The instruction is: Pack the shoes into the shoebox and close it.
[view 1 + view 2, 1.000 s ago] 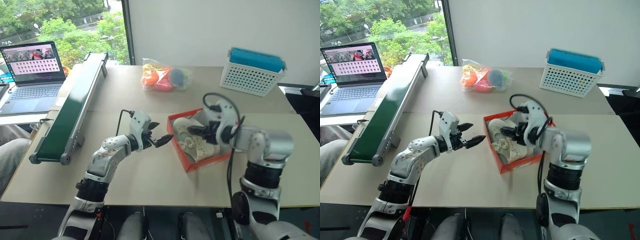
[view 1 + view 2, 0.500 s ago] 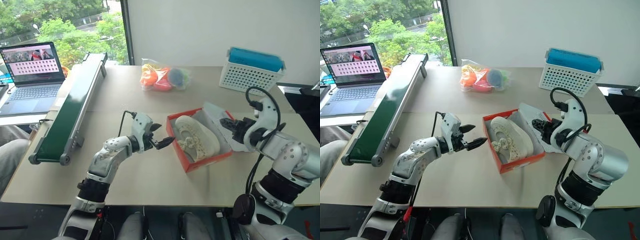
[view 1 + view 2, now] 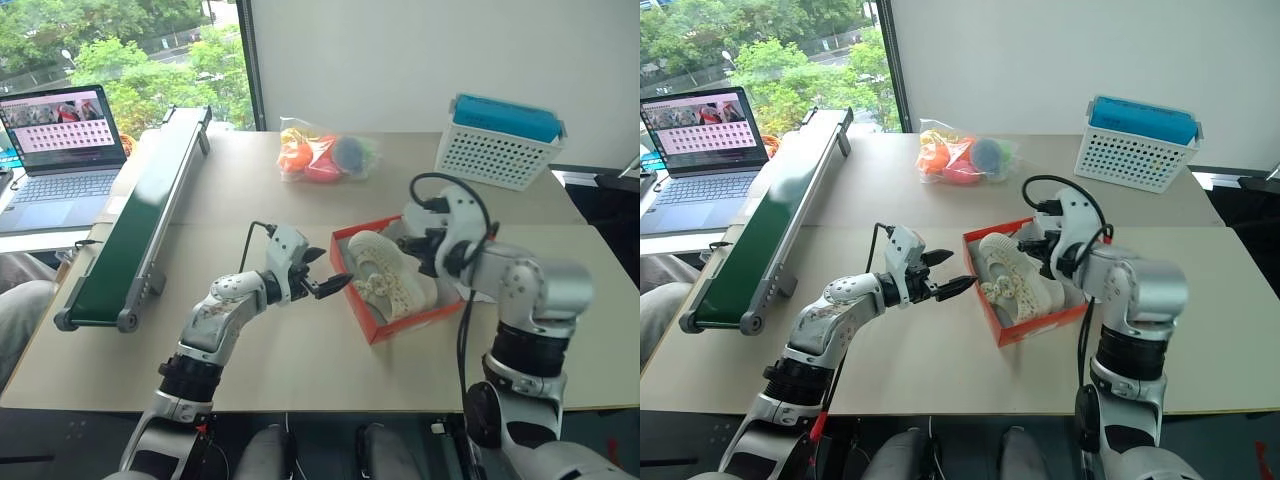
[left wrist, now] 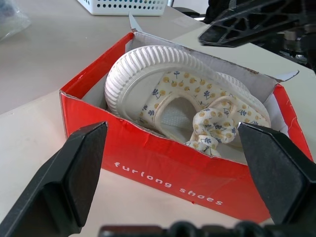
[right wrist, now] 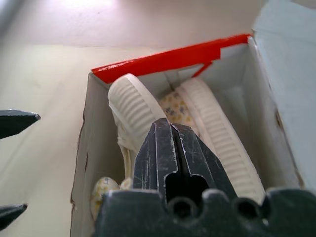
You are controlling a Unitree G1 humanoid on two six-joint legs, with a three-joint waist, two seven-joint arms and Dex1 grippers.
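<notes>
The shoe's bow sticks up at the red shoebox's rim [image 3: 358,300]. Next, my right gripper leaves the shoes' far end and pushes the bow [image 3: 375,285] in before closing the lid.
The red shoebox [image 3: 415,318] stands open on the table with the cream shoes [image 3: 385,270] lying inside it, one ribbed sole turned up [image 4: 148,59]. My left gripper [image 3: 325,270] hovers just left of the box, open and empty, pointing at its red side [image 4: 148,158]. Over the box's far end, my right gripper [image 3: 413,244] is shut with nothing between its fingers [image 5: 173,148], above the shoes [image 5: 133,113]. The lid's pale inner face [image 5: 289,74] lies folded back on the side away from my left gripper.
A bag of colourful toys [image 3: 325,158] and a white basket with a blue top [image 3: 497,140] sit at the back of the table. A green conveyor belt [image 3: 140,220] runs along the left, beside a laptop [image 3: 60,150].
My right gripper pulled out to the right of the box, then swung back over its far end and shut. The left gripper stayed put and open.
</notes>
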